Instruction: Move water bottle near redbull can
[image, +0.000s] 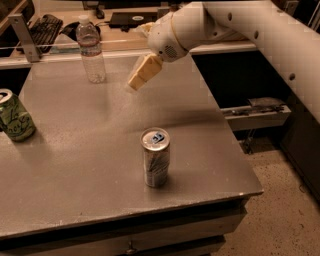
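Observation:
The space (117, 70) between my gripper and the upright water bottle is clear. So my gripper should carry on reaching for the bottle's body (92, 56) until its fingers are around it.
The water bottle (91, 50), clear with a white cap, stands upright at the far left of the grey table (90, 165). The redbull can (155, 157), slim and silver with a blue mark on top, stands near the table's front right. My gripper (141, 74) hangs above the table's far middle, to the right of the bottle and apart from it, well behind the can. It holds nothing that I can see.
A green can (16, 119) stands at the table's left edge. A keyboard (39, 26) and other desk items lie on a counter behind the table. The table's right edge drops to the floor (280, 200).

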